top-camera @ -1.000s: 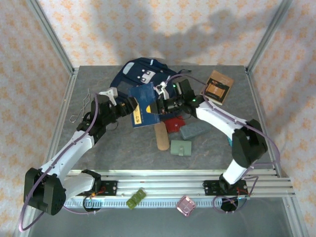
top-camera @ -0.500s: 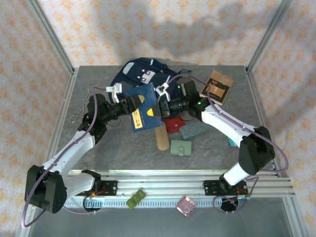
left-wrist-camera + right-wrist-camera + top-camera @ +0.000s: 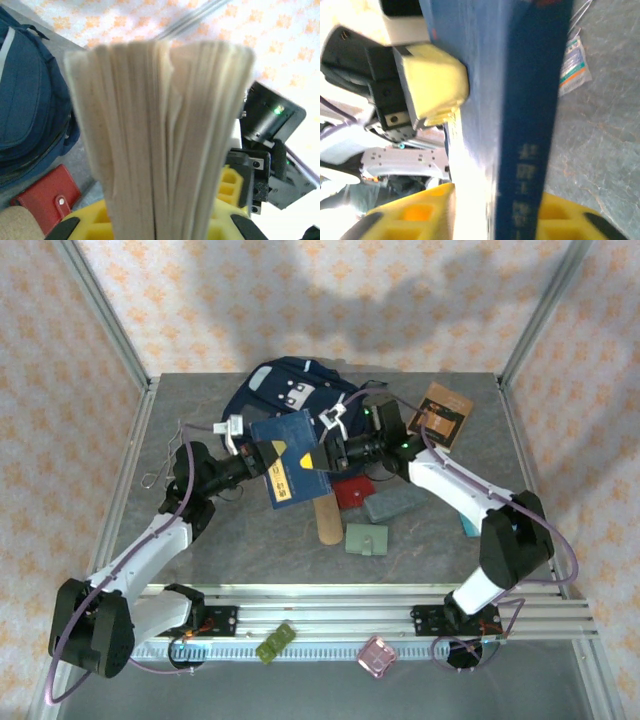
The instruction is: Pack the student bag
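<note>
Next, I take the spine [image 3: 524,142] with my right gripper first, because my left gripper is holding the blue book's page edges [image 3: 155,125] and needs to be free to open the student bag.
The student bag [image 3: 285,390], a navy backpack, lies at the back middle of the table; its fabric also fills the left of the left wrist view [image 3: 25,110]. A blue book [image 3: 290,462] hangs in the air in front of it, between both grippers. My left gripper [image 3: 262,458] is shut on the book's left edge, and the cream page edges [image 3: 160,125] stand between its yellow fingers [image 3: 85,222]. My right gripper [image 3: 328,450] is at the book's right edge. The spine [image 3: 530,100] sits between its parted fingers, with a bright gap on one side.
Below the book lie a red wallet [image 3: 352,492], a teal pouch [image 3: 390,502], a green wallet [image 3: 366,538] and a tan wooden piece [image 3: 326,518]. A brown box [image 3: 443,415] sits at the back right and a bent wire [image 3: 165,455] at the left. A small packet [image 3: 572,62] lies on the table.
My left gripper has closed on the book's left edge. The right gripper's jaws have parted from their grip on it. The book has barely moved.
</note>
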Action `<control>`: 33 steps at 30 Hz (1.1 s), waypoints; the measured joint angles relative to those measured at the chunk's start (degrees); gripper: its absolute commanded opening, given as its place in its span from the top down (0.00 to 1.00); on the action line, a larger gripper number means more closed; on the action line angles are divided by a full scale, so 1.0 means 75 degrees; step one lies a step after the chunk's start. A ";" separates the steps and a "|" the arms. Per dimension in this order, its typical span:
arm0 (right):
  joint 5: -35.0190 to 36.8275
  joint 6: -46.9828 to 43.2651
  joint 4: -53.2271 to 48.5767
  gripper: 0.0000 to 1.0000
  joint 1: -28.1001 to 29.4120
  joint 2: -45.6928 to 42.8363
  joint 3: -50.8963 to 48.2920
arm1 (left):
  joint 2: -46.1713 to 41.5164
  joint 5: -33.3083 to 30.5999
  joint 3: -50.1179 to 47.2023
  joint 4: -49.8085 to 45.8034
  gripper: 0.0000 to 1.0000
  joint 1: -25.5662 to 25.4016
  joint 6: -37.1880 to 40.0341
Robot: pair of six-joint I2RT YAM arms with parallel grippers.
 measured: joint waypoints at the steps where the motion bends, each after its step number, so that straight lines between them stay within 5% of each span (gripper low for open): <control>1: 0.0015 0.0154 0.0271 0.56 -0.0041 -0.0064 -0.0122 | 0.0000 -0.0181 -0.0099 0.0207 1.00 0.0015 -0.0224; 10: 0.0723 0.2375 0.3485 0.45 -0.0082 -0.1125 -0.2130 | 0.0487 -0.1638 -0.0597 0.2693 1.00 -0.0047 -0.2145; 15: 0.1346 0.3509 0.5018 0.48 -0.0055 -0.1154 -0.2643 | 0.0787 -0.2296 -0.0597 0.3538 1.00 -0.0772 -0.2489; 19: 0.1827 0.4030 0.5721 0.57 0.0020 -0.1157 -0.2643 | 0.0994 -0.2780 -0.0676 0.4264 1.00 -0.1195 -0.2649; 28: 0.2294 0.4424 0.6102 0.48 0.0341 -0.1172 -0.2713 | 0.1014 -0.3972 -0.1040 0.4838 1.00 -0.1376 -0.2696; 33: 0.2594 0.4401 0.6033 0.71 0.0469 -0.1180 -0.2865 | 0.1017 -0.4217 -0.1040 0.4989 1.00 -0.1376 -0.2693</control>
